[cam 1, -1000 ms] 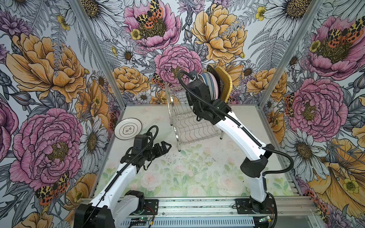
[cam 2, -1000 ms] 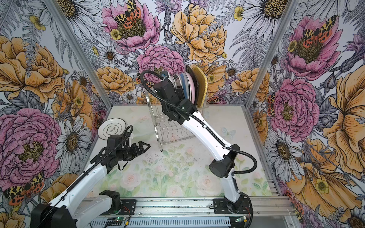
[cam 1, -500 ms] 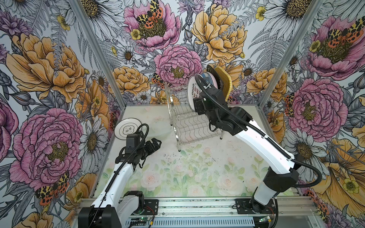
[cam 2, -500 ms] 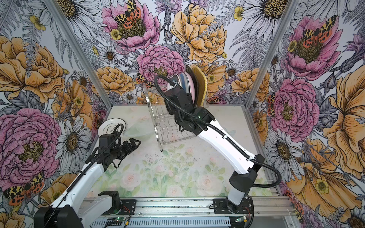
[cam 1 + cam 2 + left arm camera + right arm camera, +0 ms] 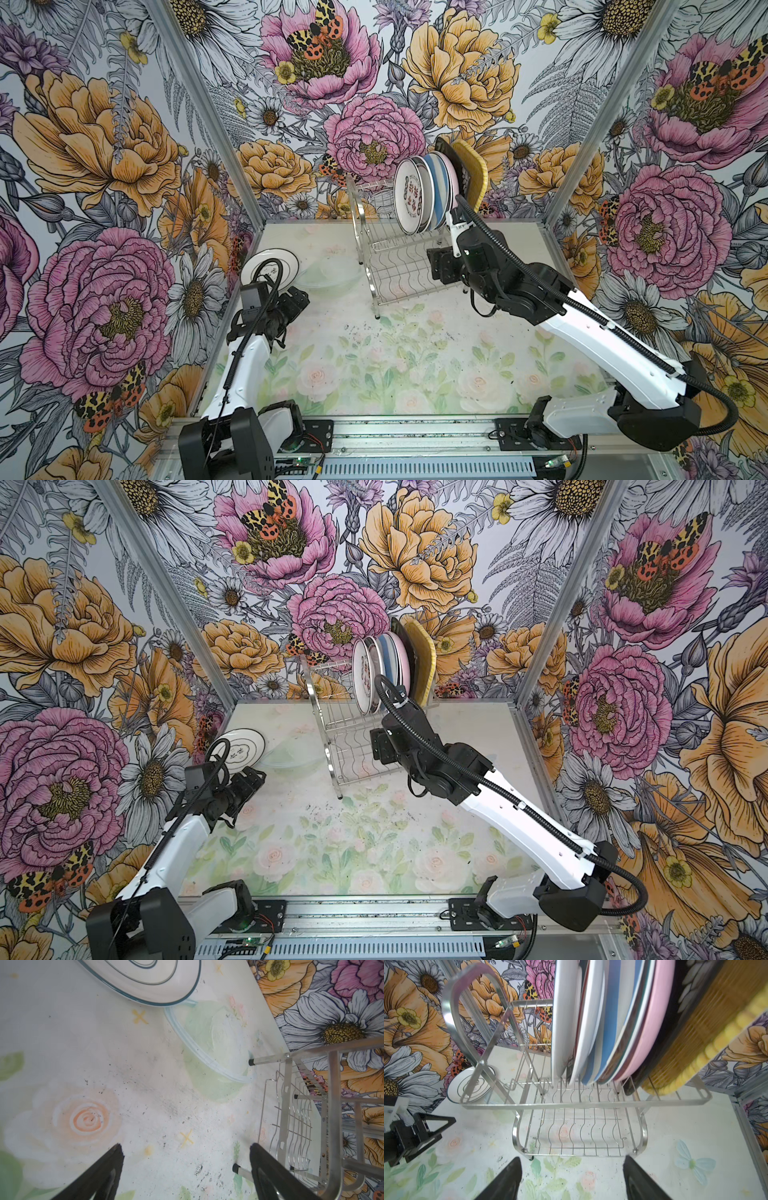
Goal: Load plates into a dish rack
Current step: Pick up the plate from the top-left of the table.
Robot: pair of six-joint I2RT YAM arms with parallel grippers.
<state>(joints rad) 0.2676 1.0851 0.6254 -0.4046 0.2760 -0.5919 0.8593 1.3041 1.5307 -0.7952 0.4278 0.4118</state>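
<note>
Next, my left gripper pinches the plate's near rim (image 5: 168,1001) and brings the plate to the rack, because the teal-rimmed white plate (image 5: 277,262) lies by the side wall, far from my right gripper.
The chrome dish rack (image 5: 376,266) (image 5: 332,746) stands at the back of the table. Several plates stand in its upper tier, from a white one with dark characters (image 5: 409,195) through blue-striped and pink (image 5: 652,1028) ones to a yellow woven-look one (image 5: 473,176). A teal-rimmed white plate (image 5: 272,268) (image 5: 145,982) lies at the back left, its edge by a pale green and blue print on the table (image 5: 334,274). My left gripper (image 5: 297,301) (image 5: 186,1148) is open just in front of that plate, holding nothing. My right gripper (image 5: 440,266) (image 5: 572,1159) is open in front of the rack's lower tier, holding nothing.
The rack's lower wire shelf (image 5: 579,1132) holds nothing. Flowered walls close in the back and both sides, and the plate on the table lies near the left wall. A metal rail (image 5: 415,436) with both arm bases runs along the front edge.
My right gripper has let go of the white plate in the upper tier, backed away downward and opened wider. My left gripper has moved left toward the plate on the table.
</note>
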